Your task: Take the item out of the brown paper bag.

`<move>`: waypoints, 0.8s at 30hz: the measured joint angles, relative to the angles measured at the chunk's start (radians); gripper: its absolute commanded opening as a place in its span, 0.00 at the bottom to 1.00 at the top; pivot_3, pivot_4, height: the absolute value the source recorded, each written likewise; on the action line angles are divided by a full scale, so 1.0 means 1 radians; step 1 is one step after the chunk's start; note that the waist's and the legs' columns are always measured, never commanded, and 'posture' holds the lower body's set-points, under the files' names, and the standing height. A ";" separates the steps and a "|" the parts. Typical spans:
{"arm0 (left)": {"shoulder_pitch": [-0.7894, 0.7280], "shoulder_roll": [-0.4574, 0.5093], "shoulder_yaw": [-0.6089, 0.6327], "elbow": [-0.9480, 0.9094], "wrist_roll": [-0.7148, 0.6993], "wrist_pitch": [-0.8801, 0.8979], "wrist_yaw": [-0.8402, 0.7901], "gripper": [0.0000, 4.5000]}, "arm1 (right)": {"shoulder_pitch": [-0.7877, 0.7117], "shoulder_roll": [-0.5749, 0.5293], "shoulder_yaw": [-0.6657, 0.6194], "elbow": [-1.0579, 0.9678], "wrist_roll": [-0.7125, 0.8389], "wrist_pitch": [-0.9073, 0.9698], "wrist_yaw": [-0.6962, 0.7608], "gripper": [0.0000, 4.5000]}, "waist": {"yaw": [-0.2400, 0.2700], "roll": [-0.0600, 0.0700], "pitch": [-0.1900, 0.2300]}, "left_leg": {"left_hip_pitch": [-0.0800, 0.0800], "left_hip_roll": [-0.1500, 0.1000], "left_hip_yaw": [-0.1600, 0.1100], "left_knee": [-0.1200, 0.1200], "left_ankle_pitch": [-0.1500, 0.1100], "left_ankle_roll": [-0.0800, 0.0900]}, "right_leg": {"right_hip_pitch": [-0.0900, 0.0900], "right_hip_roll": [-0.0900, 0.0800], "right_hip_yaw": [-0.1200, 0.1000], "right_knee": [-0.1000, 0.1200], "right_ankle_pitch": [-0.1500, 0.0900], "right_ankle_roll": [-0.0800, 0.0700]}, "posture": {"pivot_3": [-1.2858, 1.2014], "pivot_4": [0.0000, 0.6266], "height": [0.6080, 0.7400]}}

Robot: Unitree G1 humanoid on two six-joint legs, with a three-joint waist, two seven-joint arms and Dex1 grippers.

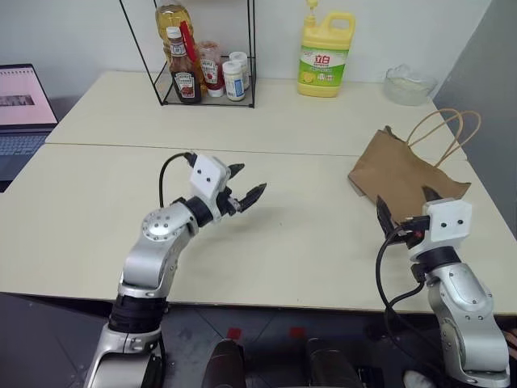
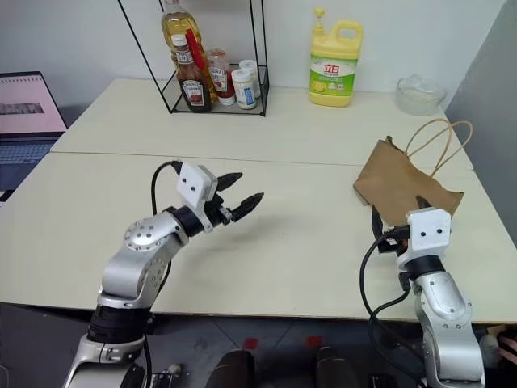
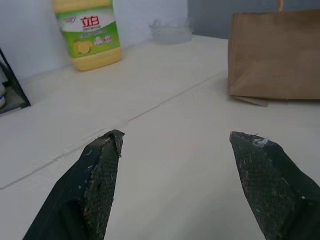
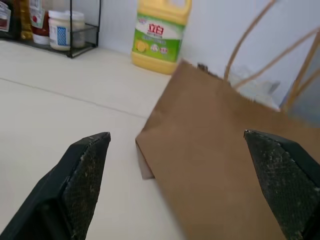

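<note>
I expect the brown paper bag to stand by itself once I have carried it over by its handles and let go, since it already stands upright on its folded bottom.
The brown paper bag stands upright on the right side of the table, its two cord handles pointing up. The item is hidden. My right gripper hovers open just in front of the bag's near edge, and in the right wrist view the bag spans the space between the two fingers. My left gripper is open above the middle of the table, pointing right toward the bag, well apart from it and holding nothing.
A yellow detergent jug stands at the back. A black wire rack with sauce bottles is at the back left, and a clear glass bowl at the back right. A laptop sits off the table's left edge.
</note>
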 measured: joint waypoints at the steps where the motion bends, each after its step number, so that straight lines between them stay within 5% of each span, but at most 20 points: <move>1: -0.028 0.005 -0.005 0.006 -0.012 0.002 -0.029 0.81 | -0.009 -0.002 -0.002 -0.031 0.002 0.032 -0.006 1.00 | 0.000 0.000 0.000 | 0.000 0.000 0.000 0.000 0.000 0.000 | 0.000 0.000 0.000 0.000 0.000 0.000 | 0.52 0.24 1.00; 10: -0.180 0.020 -0.065 0.026 -0.141 0.068 -0.267 0.81 | -0.290 -0.004 -0.178 -0.174 0.074 0.487 -0.123 1.00 | -0.001 0.000 0.000 | 0.000 0.000 -0.001 0.000 0.000 0.000 | -0.001 0.000 0.000 0.000 0.000 -0.001 | 0.52 0.24 1.00; 24: -0.192 0.020 -0.103 0.044 -0.144 0.066 -0.301 0.81 | -0.667 -0.093 -0.372 0.169 0.166 0.774 -0.122 1.00 | -0.002 0.001 0.001 | -0.001 0.000 0.000 -0.002 0.000 0.000 | -0.002 0.000 0.000 0.000 0.000 -0.001 | 0.52 0.24 1.00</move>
